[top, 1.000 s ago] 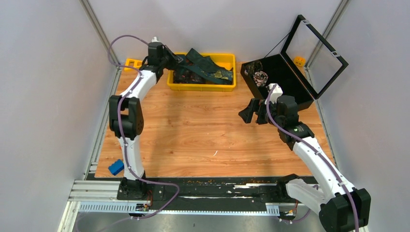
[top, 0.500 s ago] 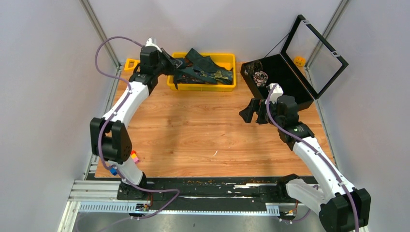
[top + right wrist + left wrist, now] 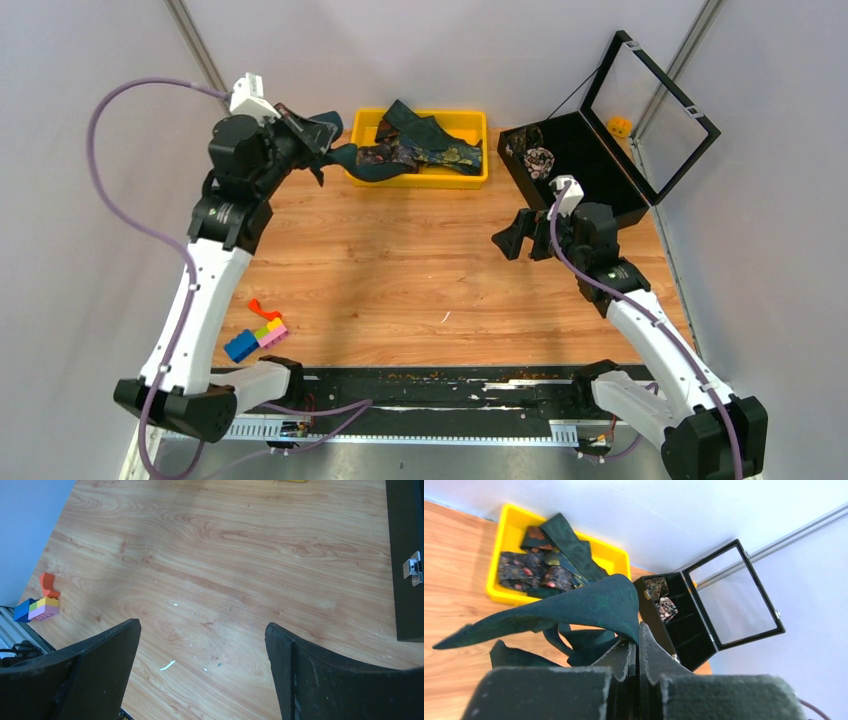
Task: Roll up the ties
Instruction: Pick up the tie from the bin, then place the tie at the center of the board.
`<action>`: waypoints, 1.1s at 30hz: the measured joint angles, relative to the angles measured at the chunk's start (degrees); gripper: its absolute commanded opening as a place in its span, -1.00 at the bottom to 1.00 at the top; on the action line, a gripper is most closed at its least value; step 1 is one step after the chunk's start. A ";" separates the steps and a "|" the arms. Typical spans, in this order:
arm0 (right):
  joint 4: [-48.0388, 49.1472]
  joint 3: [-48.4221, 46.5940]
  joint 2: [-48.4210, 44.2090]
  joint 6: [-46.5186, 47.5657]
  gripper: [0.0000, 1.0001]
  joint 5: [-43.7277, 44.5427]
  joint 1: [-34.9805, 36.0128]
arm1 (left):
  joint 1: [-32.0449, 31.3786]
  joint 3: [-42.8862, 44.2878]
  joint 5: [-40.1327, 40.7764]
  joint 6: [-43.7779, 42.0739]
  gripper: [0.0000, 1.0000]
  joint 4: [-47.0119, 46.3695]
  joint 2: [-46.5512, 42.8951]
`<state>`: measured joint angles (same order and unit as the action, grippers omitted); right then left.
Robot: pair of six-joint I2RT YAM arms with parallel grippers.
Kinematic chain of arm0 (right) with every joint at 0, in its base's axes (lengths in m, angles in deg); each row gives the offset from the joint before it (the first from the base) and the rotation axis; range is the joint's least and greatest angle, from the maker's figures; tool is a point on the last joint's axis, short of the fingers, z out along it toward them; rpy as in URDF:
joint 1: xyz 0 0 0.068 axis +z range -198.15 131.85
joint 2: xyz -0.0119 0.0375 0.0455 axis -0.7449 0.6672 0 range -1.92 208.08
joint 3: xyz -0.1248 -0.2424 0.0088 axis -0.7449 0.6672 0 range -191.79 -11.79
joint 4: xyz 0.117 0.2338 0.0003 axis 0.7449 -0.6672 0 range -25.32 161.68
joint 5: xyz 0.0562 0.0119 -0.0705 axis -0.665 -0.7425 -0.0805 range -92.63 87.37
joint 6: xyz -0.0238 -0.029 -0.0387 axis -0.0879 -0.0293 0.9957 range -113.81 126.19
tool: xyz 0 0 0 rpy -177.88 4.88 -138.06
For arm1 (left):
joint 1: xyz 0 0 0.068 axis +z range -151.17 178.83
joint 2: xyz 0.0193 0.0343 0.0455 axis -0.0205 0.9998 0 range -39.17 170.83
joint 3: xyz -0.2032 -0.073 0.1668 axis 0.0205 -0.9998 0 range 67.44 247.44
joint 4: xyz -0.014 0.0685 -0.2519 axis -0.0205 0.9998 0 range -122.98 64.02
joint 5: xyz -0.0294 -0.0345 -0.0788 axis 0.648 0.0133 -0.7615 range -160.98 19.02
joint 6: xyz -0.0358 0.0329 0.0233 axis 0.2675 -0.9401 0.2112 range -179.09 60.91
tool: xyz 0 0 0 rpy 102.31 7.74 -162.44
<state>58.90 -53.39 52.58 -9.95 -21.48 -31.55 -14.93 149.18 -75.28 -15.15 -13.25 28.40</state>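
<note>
The teal-green tie [image 3: 366, 166] hangs in loops beside the yellow tray, a long way from the robot's right gripper, so the left gripper should first lay the tie across the open wood [image 3: 385, 285].
My left gripper [image 3: 303, 130] [image 3: 638, 632] is shut on a plain dark teal-green tie [image 3: 345, 155] [image 3: 574, 605], held up above the table's back left. The tie trails from the jaws back into the yellow tray [image 3: 470, 175] [image 3: 506, 530], where more ties [image 3: 425, 145] [image 3: 539, 567], teal and dark floral, lie in a heap. My right gripper [image 3: 512, 235] [image 3: 202, 640] hangs open over bare wood at the right, nothing between its fingers.
A black case [image 3: 575, 160] [image 3: 674, 625] with its clear lid raised stands at the back right; rolled patterned fabric lies in its compartments. Coloured toy bricks [image 3: 257, 336] [image 3: 37, 607] sit near the front left edge. Grey walls enclose the table.
My left arm has swung up and to the left, drawing the teal tie out of the tray. The right arm has barely moved.
</note>
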 measured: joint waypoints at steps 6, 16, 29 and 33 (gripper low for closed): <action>0.66 0.00 -0.22 0.22 0.95 -0.15 0.00 | -0.04 7.15 5.27 -9.55 -1.00 11.80 -5.92; 0.68 0.00 -0.22 0.57 0.95 -0.15 0.00 | -0.04 23.91 13.44 -23.10 -1.00 27.04 -10.32; 0.68 0.00 -0.17 1.07 0.95 1.16 0.00 | -3.26 8.68 9.70 -24.30 -1.00 26.62 -11.67; 0.68 0.00 0.35 1.07 0.95 1.95 -0.02 | -12.63 -2.91 15.82 -21.84 -1.00 25.40 -10.64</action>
<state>59.58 -53.39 52.93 -8.88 -19.54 -31.57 -27.56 146.27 -59.45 -36.98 12.15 17.75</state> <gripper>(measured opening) 0.975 0.011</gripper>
